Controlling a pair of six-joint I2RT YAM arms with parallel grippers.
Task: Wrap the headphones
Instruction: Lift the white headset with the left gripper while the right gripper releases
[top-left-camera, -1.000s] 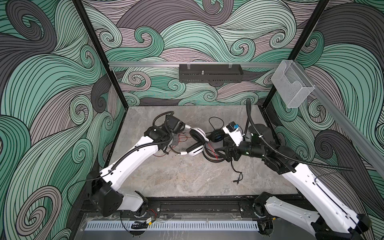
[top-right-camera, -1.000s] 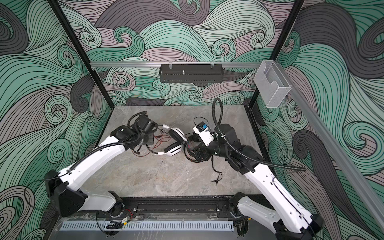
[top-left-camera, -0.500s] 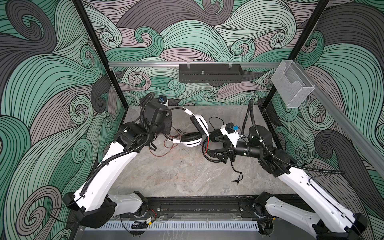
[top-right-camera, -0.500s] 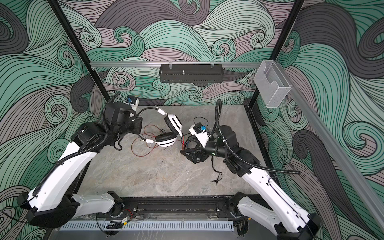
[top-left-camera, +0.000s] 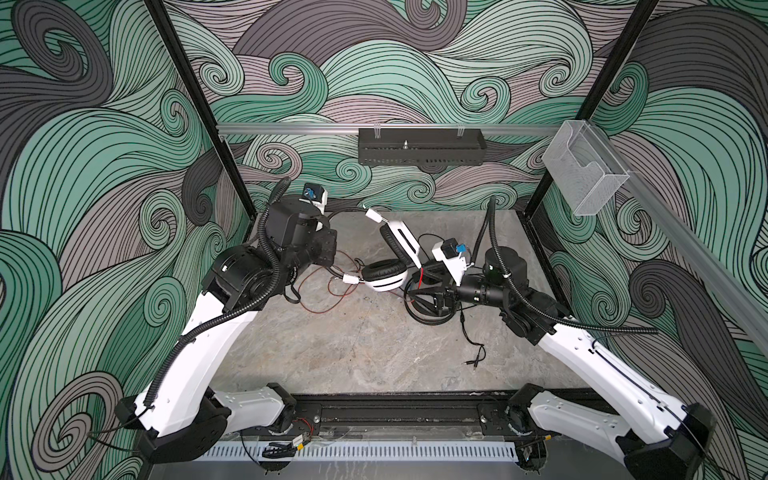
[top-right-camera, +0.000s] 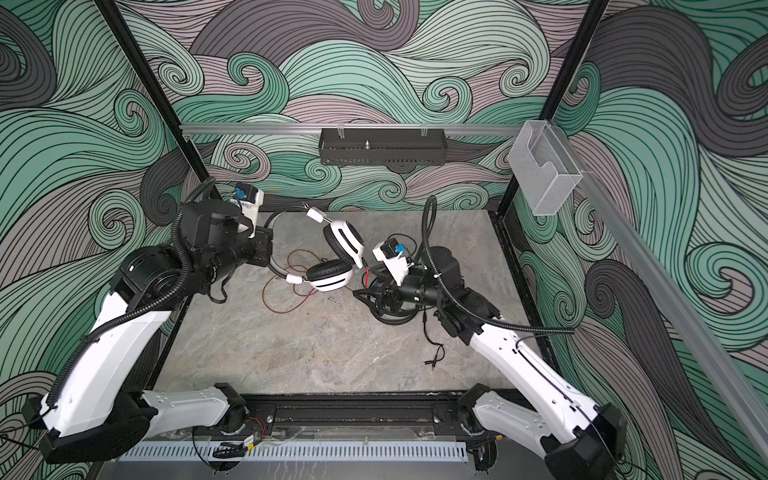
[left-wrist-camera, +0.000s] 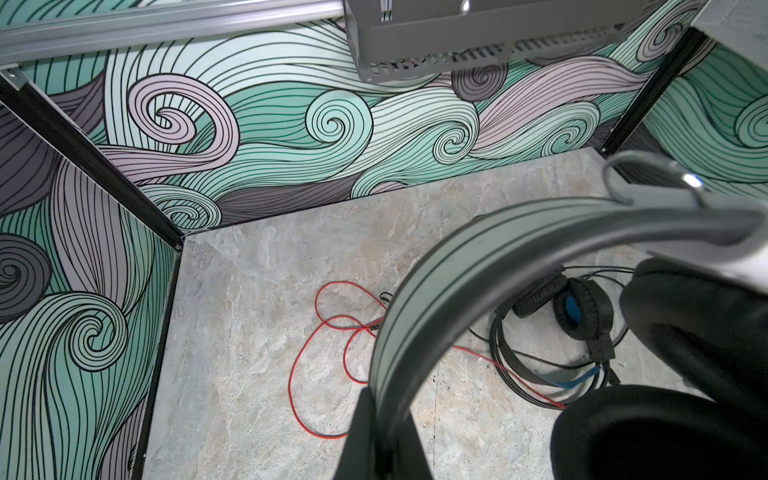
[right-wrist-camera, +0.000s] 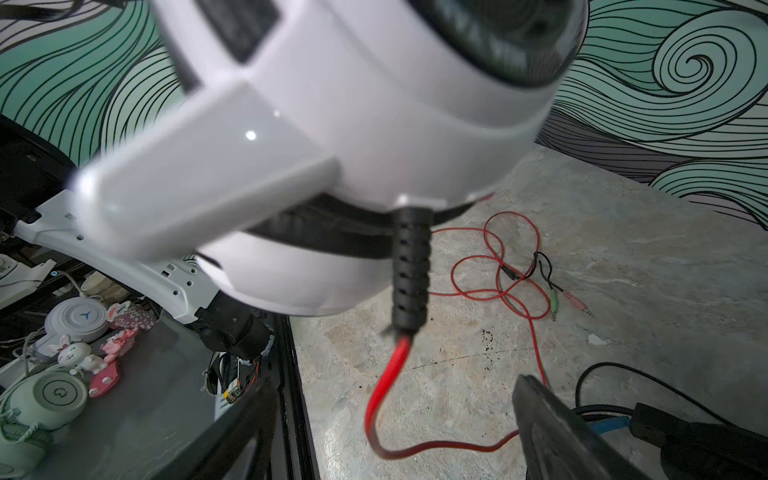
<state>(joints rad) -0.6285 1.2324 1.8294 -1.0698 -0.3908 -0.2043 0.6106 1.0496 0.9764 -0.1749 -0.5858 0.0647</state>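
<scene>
My right gripper should pinch the red cord (top-left-camera: 421, 277) where it hangs slack from the white ear cup and carry it around both ear cups (top-left-camera: 405, 241).
The white headphones (top-left-camera: 384, 279) with black ear pads hang off the table, lifted by their dark headband (left-wrist-camera: 415, 291). My left gripper (top-left-camera: 332, 249) is shut on that band, seen close in the left wrist view (left-wrist-camera: 384, 436). The thin red cord (top-left-camera: 332, 291) trails from one ear cup (right-wrist-camera: 374, 124) onto the table in loose loops. My right gripper (top-left-camera: 415, 289) stands open just right of the lower cup, and the red cord (right-wrist-camera: 386, 382) hangs between its fingers (right-wrist-camera: 552, 436) without being pinched. The black headphones (top-left-camera: 428, 313) with blue accents (left-wrist-camera: 582, 311) lie on the table under the right gripper.
The black cord with its plugs (top-left-camera: 473, 353) runs toward the front right of the table. The red cord's plugs (right-wrist-camera: 573, 303) lie on the marble. A black rack (top-left-camera: 419, 145) and a clear box (top-left-camera: 582, 174) hang on the walls. A black rail (top-left-camera: 395, 411) runs along the front edge.
My left arm has lifted the white headphones up and back to the left by the headband. The right gripper has stayed open and shifted slightly under the hanging ear cup.
</scene>
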